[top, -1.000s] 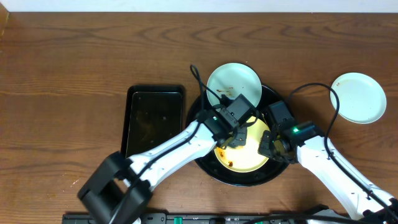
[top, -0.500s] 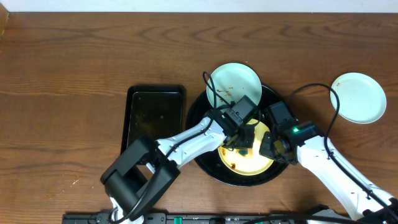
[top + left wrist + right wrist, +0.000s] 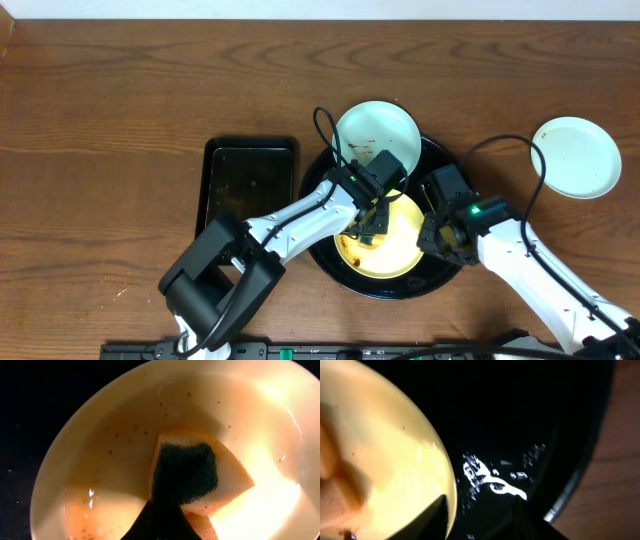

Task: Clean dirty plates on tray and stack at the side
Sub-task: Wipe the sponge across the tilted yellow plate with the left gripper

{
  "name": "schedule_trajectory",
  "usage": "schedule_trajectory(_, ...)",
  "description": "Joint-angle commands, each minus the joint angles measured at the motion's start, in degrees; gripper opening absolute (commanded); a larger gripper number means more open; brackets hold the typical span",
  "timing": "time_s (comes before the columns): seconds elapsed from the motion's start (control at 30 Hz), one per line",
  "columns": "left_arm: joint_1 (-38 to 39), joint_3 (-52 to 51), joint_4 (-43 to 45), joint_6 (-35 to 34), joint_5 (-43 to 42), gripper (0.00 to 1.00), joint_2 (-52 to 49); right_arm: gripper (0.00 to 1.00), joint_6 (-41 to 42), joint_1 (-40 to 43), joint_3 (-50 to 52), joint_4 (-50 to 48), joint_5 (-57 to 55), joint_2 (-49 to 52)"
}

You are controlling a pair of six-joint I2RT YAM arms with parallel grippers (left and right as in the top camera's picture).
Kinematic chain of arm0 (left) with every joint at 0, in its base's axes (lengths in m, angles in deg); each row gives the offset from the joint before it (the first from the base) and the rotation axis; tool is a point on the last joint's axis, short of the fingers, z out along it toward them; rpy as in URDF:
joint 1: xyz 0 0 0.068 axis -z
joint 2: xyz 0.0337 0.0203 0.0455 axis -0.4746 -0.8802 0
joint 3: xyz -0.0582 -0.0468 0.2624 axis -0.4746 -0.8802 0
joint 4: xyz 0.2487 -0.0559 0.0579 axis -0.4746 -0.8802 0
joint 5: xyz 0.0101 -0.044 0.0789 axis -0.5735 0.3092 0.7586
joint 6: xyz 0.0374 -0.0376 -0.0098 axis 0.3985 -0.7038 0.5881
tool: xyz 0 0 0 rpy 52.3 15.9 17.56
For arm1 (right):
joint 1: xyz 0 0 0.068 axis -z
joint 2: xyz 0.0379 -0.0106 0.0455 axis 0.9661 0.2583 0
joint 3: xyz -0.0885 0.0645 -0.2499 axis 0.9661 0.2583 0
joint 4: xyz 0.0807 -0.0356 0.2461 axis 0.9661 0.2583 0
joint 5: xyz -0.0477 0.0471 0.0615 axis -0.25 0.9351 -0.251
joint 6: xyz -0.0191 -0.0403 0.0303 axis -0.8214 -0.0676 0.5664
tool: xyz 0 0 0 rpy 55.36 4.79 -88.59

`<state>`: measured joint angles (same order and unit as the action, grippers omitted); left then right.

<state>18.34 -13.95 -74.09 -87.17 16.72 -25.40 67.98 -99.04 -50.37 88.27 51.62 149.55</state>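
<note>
Next, I clamp the plate's rim [image 3: 453,505] with my right gripper while my left gripper wipes, because the pale yellow plate has brown smears [image 3: 352,260] and sits loose under the sponge.
The pale yellow plate [image 3: 392,250] lies in the round black tray [image 3: 440,277], with brown smears at its left rim. My left gripper [image 3: 368,222] is shut on a yellow sponge with a dark green pad [image 3: 195,472] and presses it on the plate [image 3: 100,475]. My right gripper [image 3: 436,236] sits over the plate's right rim [image 3: 395,460]. Its fingers [image 3: 482,510] are apart, one over the plate and one over the tray [image 3: 520,430]. A smeared mint-green plate [image 3: 377,128] leans on the tray's far rim. Another mint-green plate [image 3: 577,157] lies on the bare wood at the right.
A smaller rectangular black tray [image 3: 250,190] lies left of the round tray, under my left arm. Black cables loop above both wrists. Bare wood-grain tabletop [image 3: 120,130] stretches left and behind.
My left gripper has rubbed the sponge over the plate. The yellow plate has shifted slightly left. The right gripper has stayed put.
</note>
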Motion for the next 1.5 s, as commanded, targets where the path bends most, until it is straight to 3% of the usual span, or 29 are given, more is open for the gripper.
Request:
schedule_trajectory(0.0, -0.68, -0.15, -0.96, 1.01, 5.16, 0.08, -0.87, 0.44, 0.07, 0.46, 3.04, -2.67, 0.96, 0.2)
schedule_trajectory(0.17, -0.63, -0.15, -1.57, 1.01, 4.92, 0.07, -0.87, 0.36, 0.35, 0.46, 5.53, -8.07, 3.89, 0.2)
schedule_trajectory(0.27, -0.63, -0.15, -1.53, 1.03, 4.26, 0.07, -0.87, 0.41, 0.55, 0.46, 5.81, -10.62, 3.98, 0.46)
schedule_trajectory(0.4, -0.61, -0.15, -1.57, 1.2, 3.21, 0.07, -0.87, 0.38, 1.16, 0.46, 5.81, -13.77, 4.33, 1.86)
schedule_trajectory(0.53, -0.59, -0.15, -1.88, 1.2, 3.21, 0.07, -0.87, 0.14, 1.81, 0.35, 5.81, -16.61, 5.97, 5.57)
schedule_trajectory(0.67, -0.59, -0.15, -2.34, 1.2, 3.21, 0.07, -0.87, 0.01, 2.45, 0.33, 5.81, -18.45, 7.69, 10.34)
schedule_trajectory(1.07, -0.59, -0.13, -7.8, 1.44, 3.74, 0.07, -0.87, 0.01, 3.28, 0.37, 5.81, -17.77, 7.52, 12.98)
schedule_trajectory(1.47, -0.59, -0.13, -19.74, 1.42, 14.49, 0.07, -0.87, 0.02, 2.62, 0.37, 5.81, -17.49, 7.56, 12.98)
